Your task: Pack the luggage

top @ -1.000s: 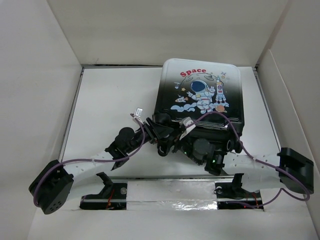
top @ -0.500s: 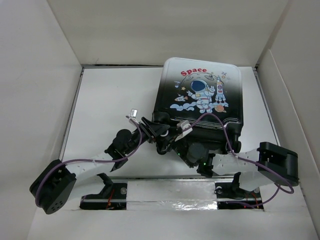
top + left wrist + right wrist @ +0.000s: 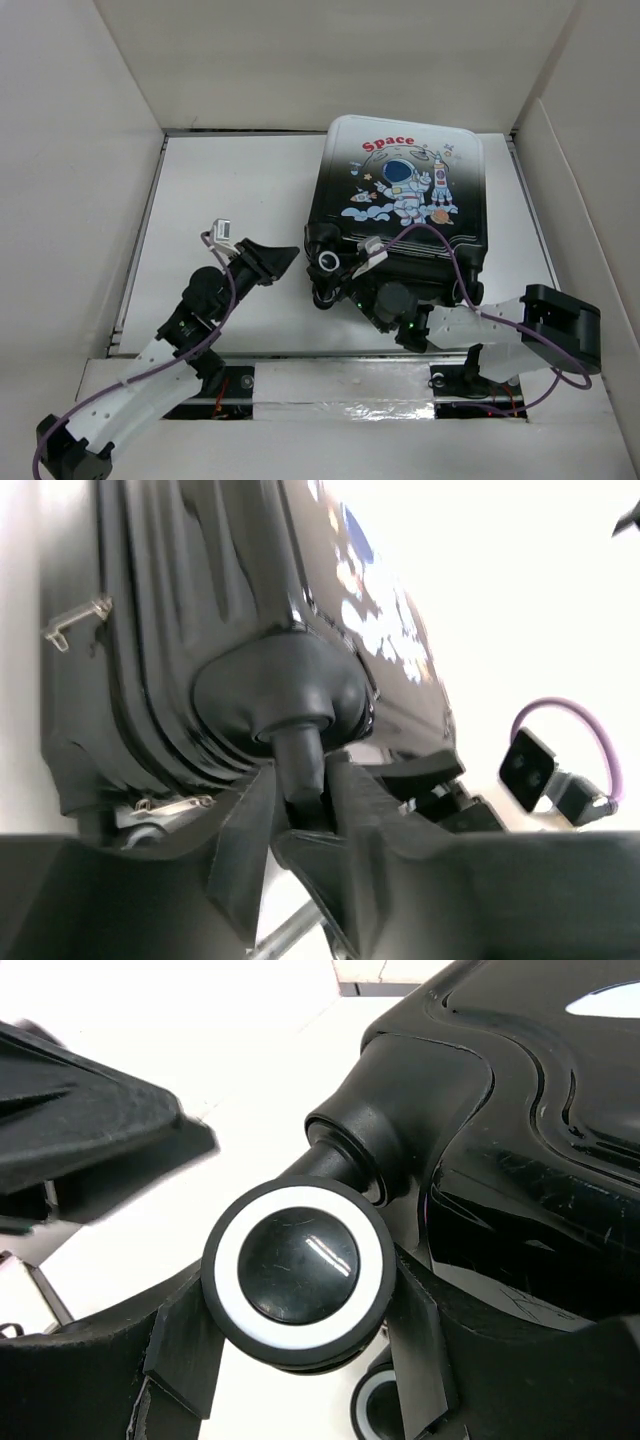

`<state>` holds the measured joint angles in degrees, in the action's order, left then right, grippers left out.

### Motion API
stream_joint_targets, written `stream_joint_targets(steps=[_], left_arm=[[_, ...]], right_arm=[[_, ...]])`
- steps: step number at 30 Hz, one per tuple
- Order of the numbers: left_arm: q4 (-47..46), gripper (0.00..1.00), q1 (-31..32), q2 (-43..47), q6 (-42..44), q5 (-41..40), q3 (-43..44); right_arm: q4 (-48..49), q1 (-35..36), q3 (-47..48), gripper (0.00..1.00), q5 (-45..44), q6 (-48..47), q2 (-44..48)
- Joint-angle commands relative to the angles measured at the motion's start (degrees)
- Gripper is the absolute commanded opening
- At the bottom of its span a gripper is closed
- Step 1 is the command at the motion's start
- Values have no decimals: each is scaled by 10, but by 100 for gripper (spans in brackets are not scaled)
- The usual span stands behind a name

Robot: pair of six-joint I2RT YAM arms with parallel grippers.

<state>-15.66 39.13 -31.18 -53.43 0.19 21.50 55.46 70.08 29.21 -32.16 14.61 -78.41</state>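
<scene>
The fingers of my left gripper point at the caster stem (image 3: 298, 758), away from the zipper pull (image 3: 174, 806) by the low caster wheel, so I need to open them and pinch that pull.
The luggage (image 3: 400, 190) lies closed and flat on the table, with the astronaut and red "Space" print facing up and its wheels toward me. It also shows in the left wrist view (image 3: 200, 610) and the right wrist view (image 3: 540, 1110). My right gripper (image 3: 332, 270) is at its near-left corner. Its fingers (image 3: 185, 1350) press both sides of the white-ringed caster wheel (image 3: 298, 1265). My left gripper (image 3: 292, 254) is just left of that wheel (image 3: 328, 262) and does not touch it. Its jaws are nearly together (image 3: 302, 775), and the caster stem (image 3: 298, 745) shows just past them.
White walls close in the table on the left (image 3: 80, 200), back and right (image 3: 590, 200). A second caster wheel (image 3: 385, 1405) sits low beside the right fingers. A metal zipper pull (image 3: 75, 620) hangs on the luggage's side. Purple cables (image 3: 440, 240) loop over both arms.
My left gripper has pulled back to the left, off the near-left caster wheel, and its arm has swung down and outward. My right gripper has stayed at that wheel.
</scene>
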Motion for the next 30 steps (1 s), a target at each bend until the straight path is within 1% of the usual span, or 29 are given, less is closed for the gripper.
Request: stream_joint_targets(steps=[1, 4, 5, 6, 7, 8, 9, 10, 11, 12, 13, 14, 16, 17, 19, 22, 26, 30], left_arm=[[60, 15, -4, 13, 54, -45, -10], [22, 0, -4, -11, 55, -33, -56], [-1, 0, 15, -29, 64, -27, -68], [-46, 0, 30, -38, 66, -35, -79], [-65, 0, 46, -58, 72, -47, -91], [-82, 0, 62, -70, 90, -61, -94], [-107, 0, 96, -85, 100, -99, -94], [-117, 0, 112, -100, 108, -119, -88], [-128, 0, 127, -135, 116, -136, -85], [-160, 4, 155, -151, 134, -162, -83], [-175, 15, 166, -164, 137, -175, -84], [-190, 22, 173, -188, 141, -186, -84], [-234, 37, 178, -208, 155, -192, -84], [-247, 39, 178, -226, 158, -192, -84], [-262, 42, 178, -258, 174, -201, -71], [-273, 42, 178, -292, 191, -218, -54], [-278, 41, 178, -311, 209, -238, -38], [-314, 41, 178, -320, 226, -246, -40]], right_arm=[[7, -20, 27, 8, -34, 9, 21], [-23, -20, 40, 6, -15, 11, 32], [-32, -25, 44, 6, -4, 11, 36], [-41, -25, 48, 5, 2, 11, 41], [-58, -25, 54, 5, 7, 12, 50], [-67, -25, 58, 4, 18, 13, 55], [-76, -31, 60, 4, 24, 14, 62], [-97, -31, 68, 4, 29, 15, 66], [-109, -38, 74, 4, 45, 16, 74], [-124, -38, 80, 3, 51, 17, 77], [-142, -38, 86, 3, 55, 20, 80], [-143, -38, 89, 3, 62, 19, 85], [-148, -43, 88, 3, 67, 18, 88], [-149, -43, 88, 3, 74, 19, 89], [-151, -50, 86, 3, 81, 22, 91], [-149, -55, 84, 2, 98, 28, 92], [-148, -60, 83, 2, 113, 29, 93], [-149, -60, 88, 2, 125, 29, 88]])
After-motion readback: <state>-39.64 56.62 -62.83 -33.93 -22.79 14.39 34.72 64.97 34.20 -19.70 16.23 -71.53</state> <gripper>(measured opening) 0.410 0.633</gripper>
